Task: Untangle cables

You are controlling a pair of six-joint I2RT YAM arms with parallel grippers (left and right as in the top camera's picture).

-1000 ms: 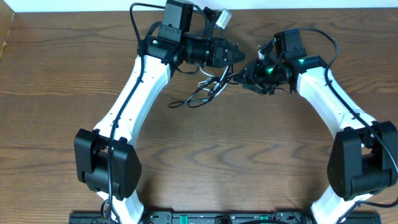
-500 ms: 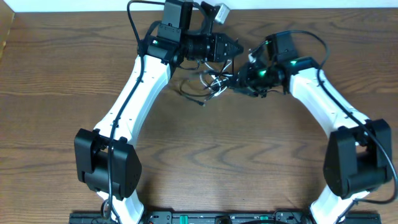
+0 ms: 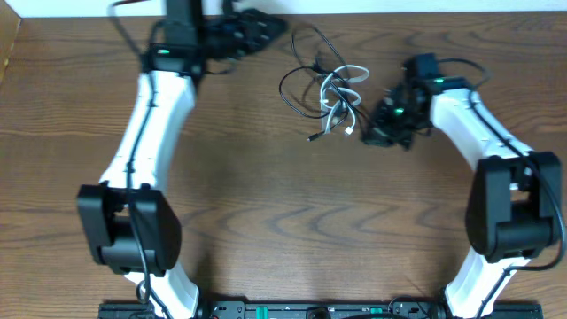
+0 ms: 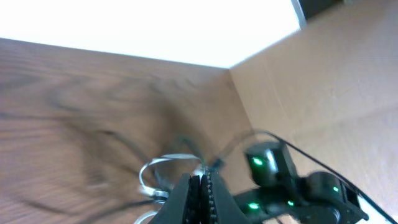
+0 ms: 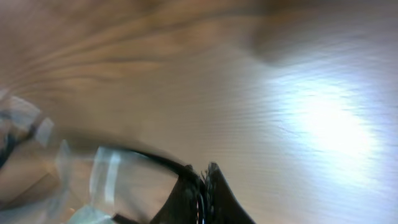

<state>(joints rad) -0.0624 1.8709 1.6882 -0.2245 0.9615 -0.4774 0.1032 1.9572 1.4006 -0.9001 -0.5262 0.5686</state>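
Next, I lift the black cord in my right gripper up high and grip the hanging tangle (image 3: 333, 108) with my left gripper, because the white cord still loops (image 3: 337, 81) around the black cord.
The cables (image 3: 330, 89), one thin black and one thin white cord, lie in a loose tangle on the wooden table at the back middle. My left gripper (image 3: 282, 24) is up at the far edge, left of the tangle, with a black strand running up to its tip. In the left wrist view its jaws (image 4: 203, 177) are shut, with the blurred white loop (image 4: 163, 163) beyond them. My right gripper (image 3: 368, 133) sits low just right of the tangle. In the right wrist view its jaws (image 5: 205, 169) are shut where a black cord (image 5: 143, 155) runs into them.
The table's far edge (image 3: 399, 11) meets a white surface just behind the left gripper. A cardboard edge (image 3: 7, 44) stands at the far left. The right arm (image 4: 280, 180) with green lights shows in the left wrist view.
My left arm has swung far to the left and back, away from the tangle. The cables have spread out and now lie on the table. My right gripper has shifted slightly right and down.
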